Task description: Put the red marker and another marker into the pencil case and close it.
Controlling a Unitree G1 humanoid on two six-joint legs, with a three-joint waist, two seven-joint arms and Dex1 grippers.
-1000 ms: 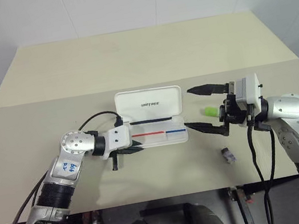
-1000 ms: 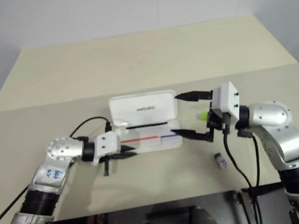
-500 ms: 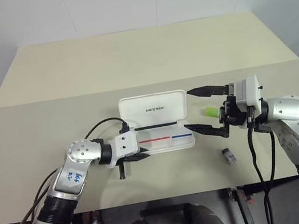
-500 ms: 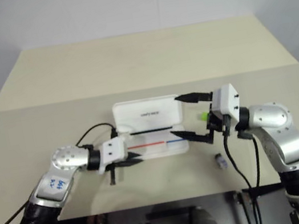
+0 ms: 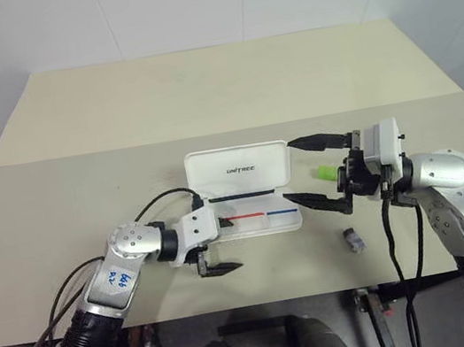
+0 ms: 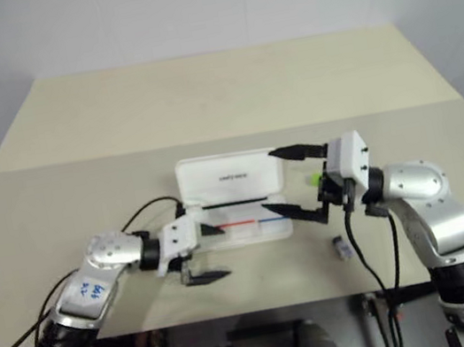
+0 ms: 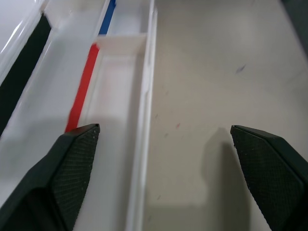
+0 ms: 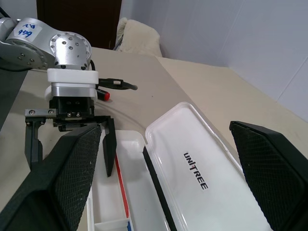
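The empty channel point(image 5: 254, 204) behind the red and blue stripes runs through in one piece, so I expect the red marker to lie flat inside once I lower it.
The white pencil case point(image 5: 212, 163) lies open mid-table, lid with "UNITREE" lettering flat on the far side, red and blue stripe in its tray. My left gripper point(image 5: 227, 246) is open at the case's near left corner, one finger over the tray, the other over the table. The red marker is hidden in the eye views; a bright red tip point(image 8: 103, 95) shows beside the left gripper's body, and I cannot tell if it is the marker. The green marker point(image 5: 325, 173) lies right of the case, under my open, empty right gripper point(image 5: 314, 170).
A small grey block point(image 5: 353, 240) sits on the table near the front edge, below the right gripper. A black cable point(image 5: 165, 199) loops from the left wrist over the table. A seam point(image 5: 76, 156) crosses the table behind the case.
My left gripper has gone from shut to open and has drawn back a little toward the near edge. The case slid slightly to the right. The right arm has kept still.
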